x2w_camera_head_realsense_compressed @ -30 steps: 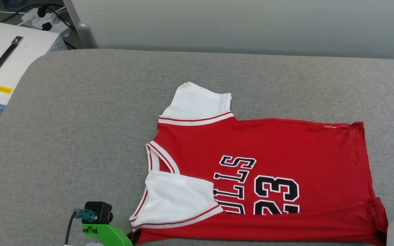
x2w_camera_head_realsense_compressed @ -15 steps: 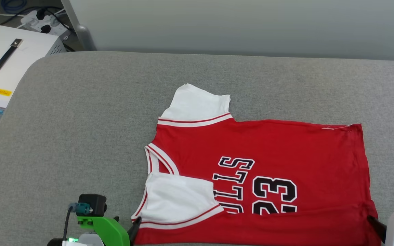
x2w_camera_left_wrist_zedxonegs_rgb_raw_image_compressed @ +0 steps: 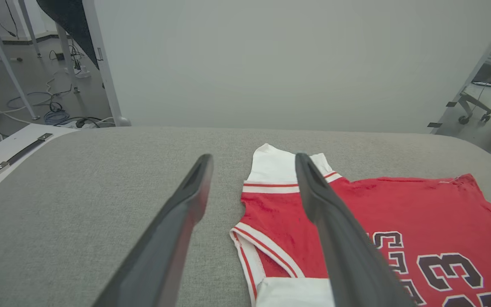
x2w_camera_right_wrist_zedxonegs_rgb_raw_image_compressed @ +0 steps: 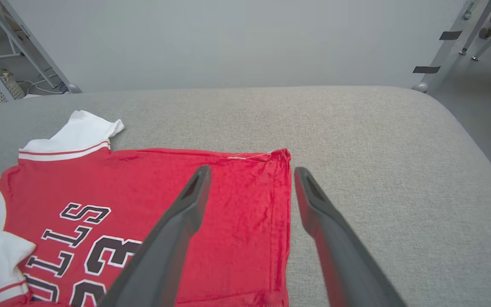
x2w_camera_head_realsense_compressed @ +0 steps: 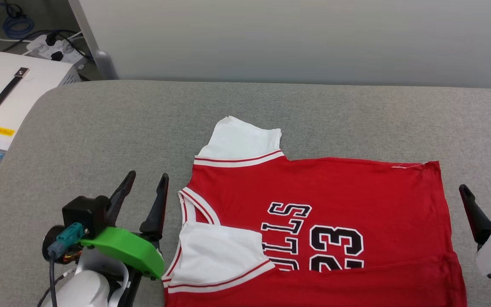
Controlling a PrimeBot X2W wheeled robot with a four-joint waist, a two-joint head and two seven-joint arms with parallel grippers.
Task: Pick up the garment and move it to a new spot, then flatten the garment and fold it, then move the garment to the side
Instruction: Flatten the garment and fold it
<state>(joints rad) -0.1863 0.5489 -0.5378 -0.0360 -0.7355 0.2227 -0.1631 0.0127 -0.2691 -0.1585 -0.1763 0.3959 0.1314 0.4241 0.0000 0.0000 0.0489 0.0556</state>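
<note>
The garment's near fold ends partway [x2w_camera_head_realsense_compressed: 330, 270] across the lettering, so I expect the garment's far side [x2w_camera_head_realsense_compressed: 353, 171] to leave only a part of the lettering in sight when I fold it over.
The garment [x2w_camera_head_realsense_compressed: 335, 192], a red jersey with white sleeves and black lettering, lies flat on the grey cushioned surface [x2w_camera_head_realsense_compressed: 100, 128], neck to the left, hem to the right. Its near edge is folded over, with one white sleeve [x2w_camera_head_realsense_compressed: 222, 251] lying on the chest. My left gripper [x2w_camera_head_realsense_compressed: 147, 181] stands open just left of the neckline, holding nothing; the left wrist view shows the jersey [x2w_camera_left_wrist_zedxonegs_rgb_raw_image_compressed: 399, 213] past its right finger. My right gripper [x2w_camera_head_realsense_compressed: 482, 192] is open just right of the hem, empty. The right wrist view has the hem edge [x2w_camera_right_wrist_zedxonegs_rgb_raw_image_compressed: 286, 221] between its fingers.
A white equipment box [x2w_camera_head_realsense_compressed: 11, 94] with a black handle sits off the surface's left end, beside a power strip and cables [x2w_camera_head_realsense_compressed: 53, 44]. A pale wall panel [x2w_camera_head_realsense_compressed: 292, 38] runs along the far edge. Bare grey cushion lies left and behind the jersey.
Both grippers opened, let go of the garment's near corners and rose beside it. The jersey stays folded along its near edge. The head camera tilted, shifting the whole picture down.
</note>
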